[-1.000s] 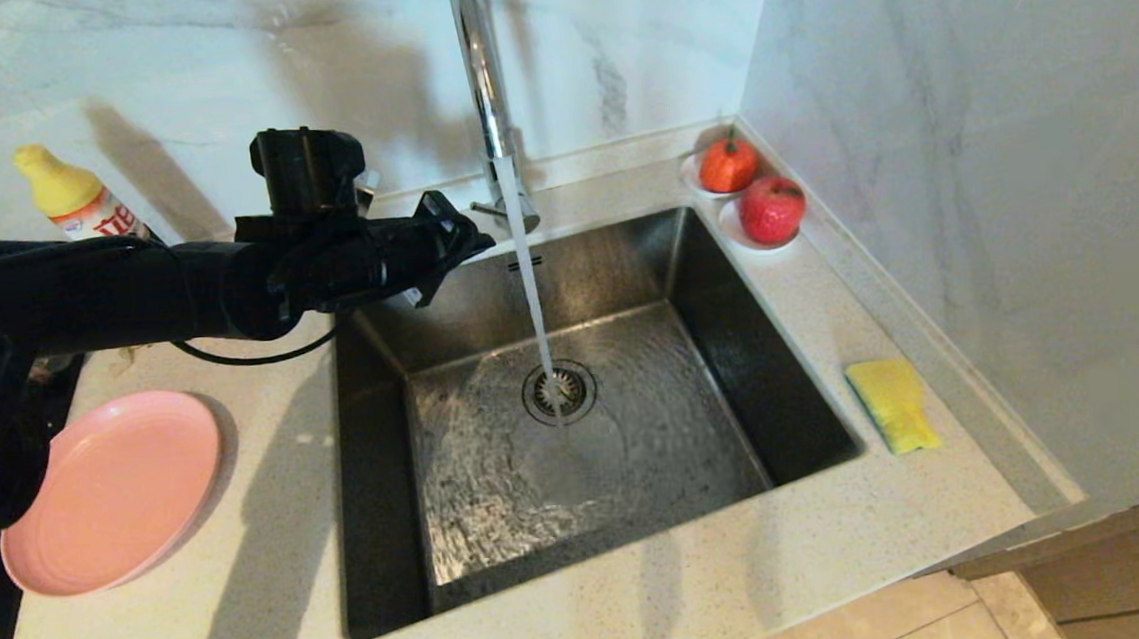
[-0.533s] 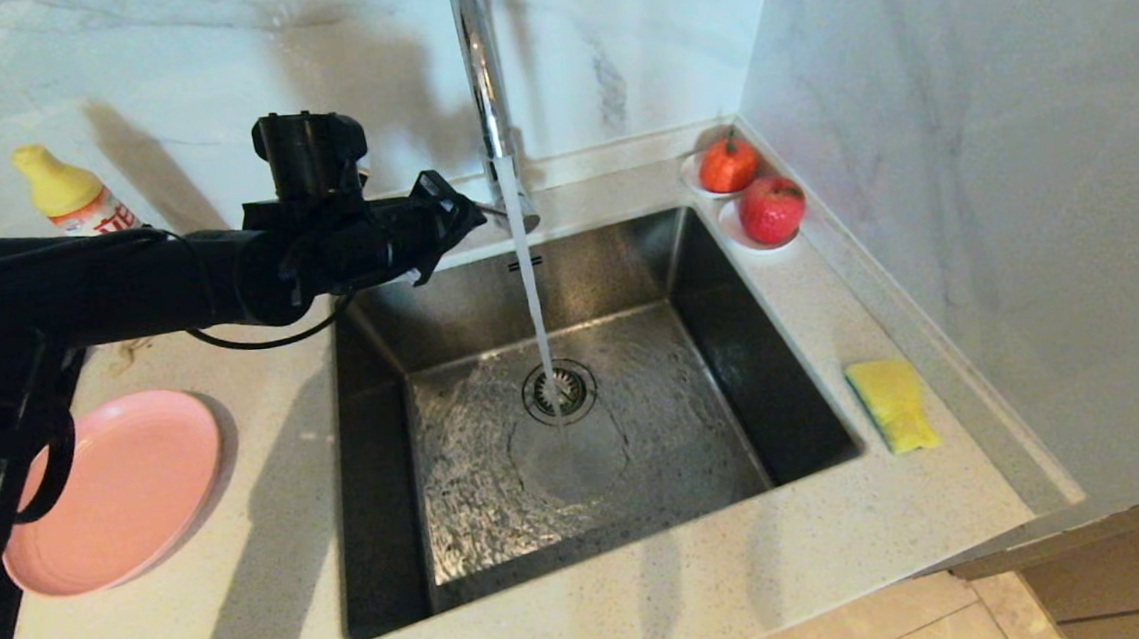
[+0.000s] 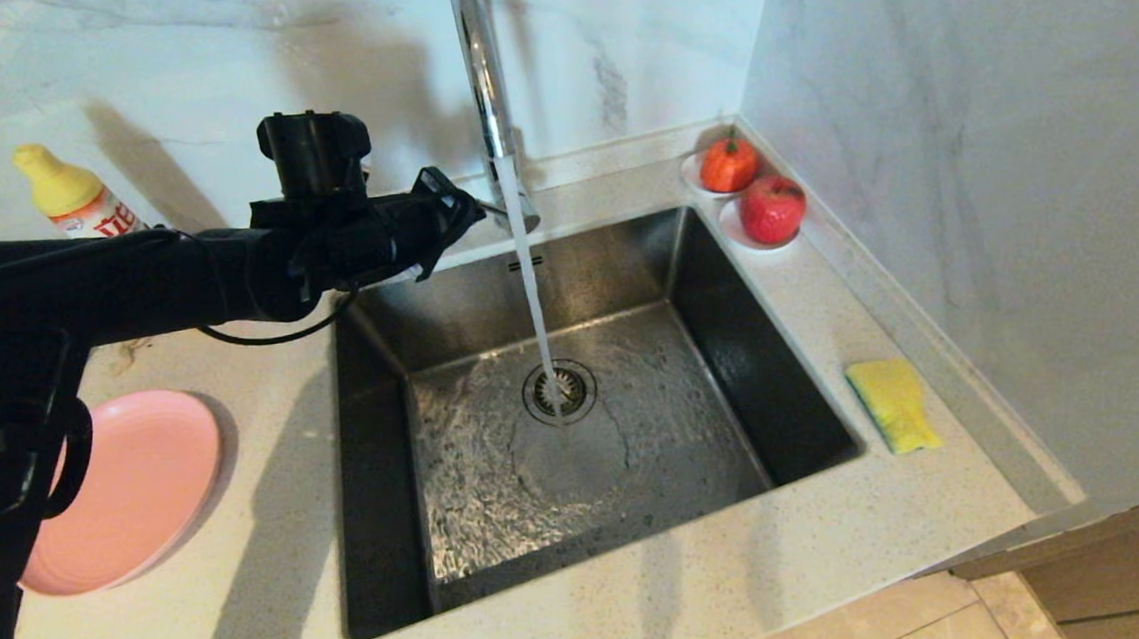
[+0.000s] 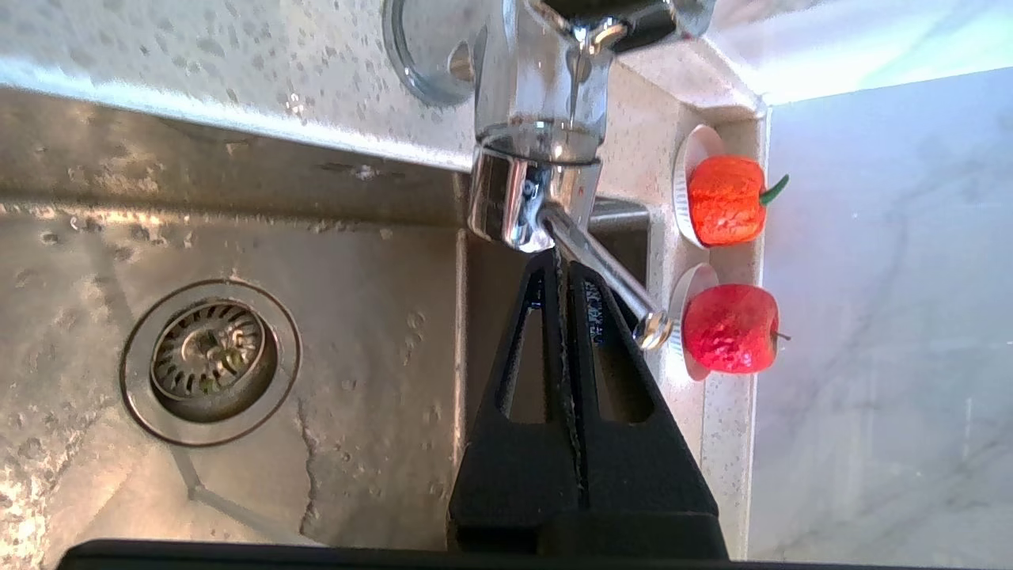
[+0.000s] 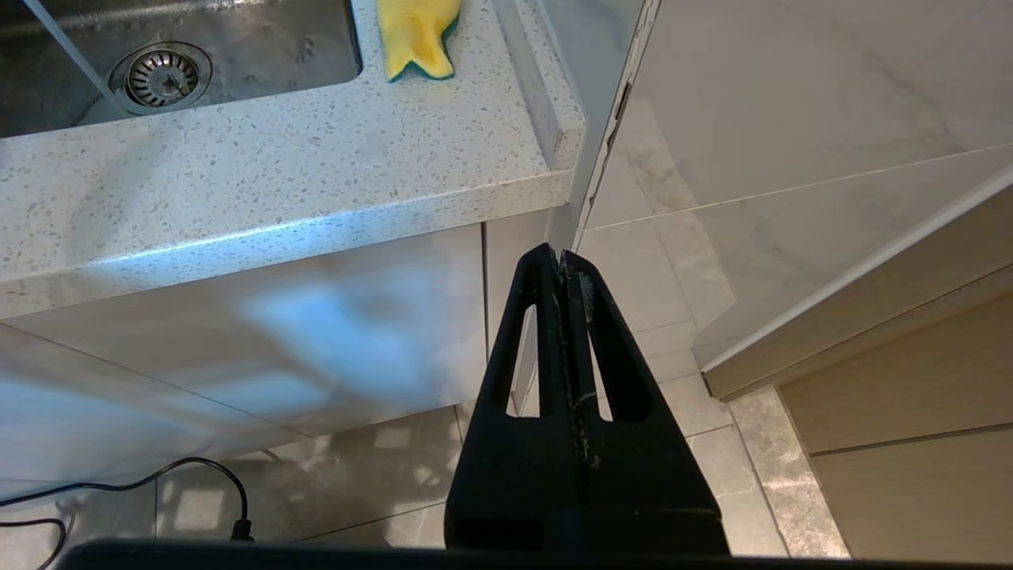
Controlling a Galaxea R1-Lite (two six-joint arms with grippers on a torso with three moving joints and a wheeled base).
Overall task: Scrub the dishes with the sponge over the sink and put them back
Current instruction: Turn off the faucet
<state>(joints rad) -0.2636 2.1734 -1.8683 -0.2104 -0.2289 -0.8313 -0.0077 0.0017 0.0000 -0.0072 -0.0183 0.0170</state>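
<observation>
Water is running and my left gripper's fingers are by the lever's root (image 4: 551,218), so I should back off and push the lever's loose end (image 4: 654,329) to close the faucet.
The sink (image 3: 732,348) takes a running stream of water from the chrome faucet (image 3: 485,85). My left gripper (image 3: 467,211) is shut and empty. Its tips (image 4: 560,261) are right against the faucet's thin lever (image 4: 601,277) at the sink's back edge. A pink plate (image 3: 130,491) lies on the counter left of the sink, its left edge hidden behind my left arm. On the counter right of the sink lies the yellow sponge (image 3: 893,404), which also shows in the right wrist view (image 5: 415,36). My right gripper (image 5: 560,257) hangs shut and empty out past the counter's front edge, over the floor.
A yellow-capped detergent bottle (image 3: 70,199) stands at the back left. Two red fruits on white saucers (image 3: 729,163) (image 3: 772,208) sit in the back right corner. A marble wall borders the counter on the right. The drain strainer (image 3: 558,390) lies under the stream.
My left gripper has risen a little and shifted back toward the faucet's lever. The left arm's elbow now covers more of the plate's left edge. Water keeps running.
</observation>
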